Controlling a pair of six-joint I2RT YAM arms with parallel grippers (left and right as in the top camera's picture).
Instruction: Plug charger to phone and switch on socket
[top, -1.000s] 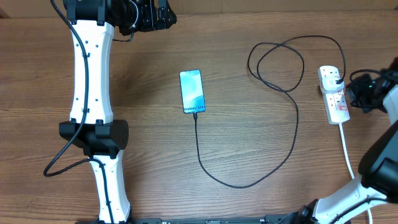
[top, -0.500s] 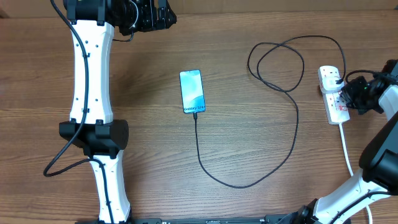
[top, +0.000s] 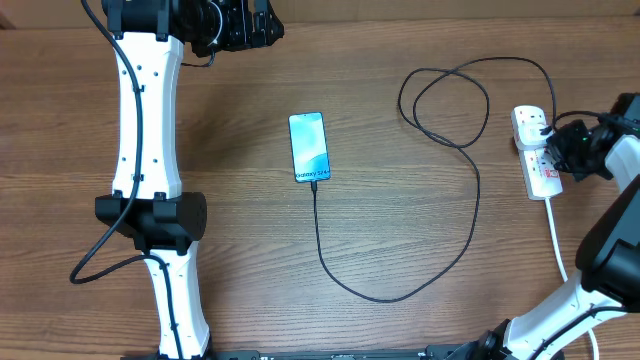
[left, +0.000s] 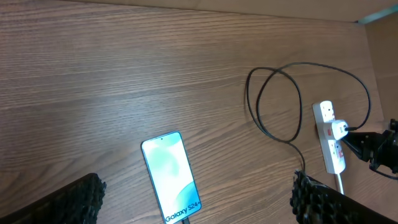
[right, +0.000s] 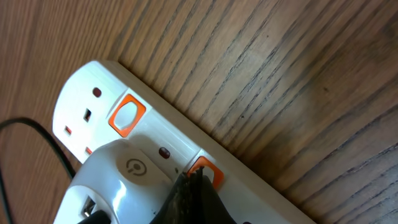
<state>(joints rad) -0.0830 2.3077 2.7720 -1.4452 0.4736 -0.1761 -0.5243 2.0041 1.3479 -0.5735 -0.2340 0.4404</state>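
The small light beside the adapter (right: 164, 152) is unlit, so my right gripper should come up off the orange switch (right: 214, 169), move its fingers over and press until the light glows red.
The phone (top: 308, 147) lies face up mid-table with its light-blue screen lit; it also shows in the left wrist view (left: 171, 176). The black charger cable (top: 470, 225) runs from the phone's lower end in a wide curve and loose loops to a white adapter (right: 118, 180) plugged into the white socket strip (top: 541, 175). My right gripper (top: 553, 152) is shut, and its closed tip (right: 194, 177) touches an orange switch (right: 208, 172) on the strip beside the adapter. My left gripper (left: 198, 190) is open and empty, high above the phone.
A second orange switch (right: 127, 116) sits further along the strip. The strip's thick white cord (top: 560, 250) runs toward the front right. My left arm (top: 150, 150) stretches along the table's left side.
My right gripper has moved left from beside the socket strip onto it, and its tip now rests at a switch. The phone, cable and left arm have not moved.
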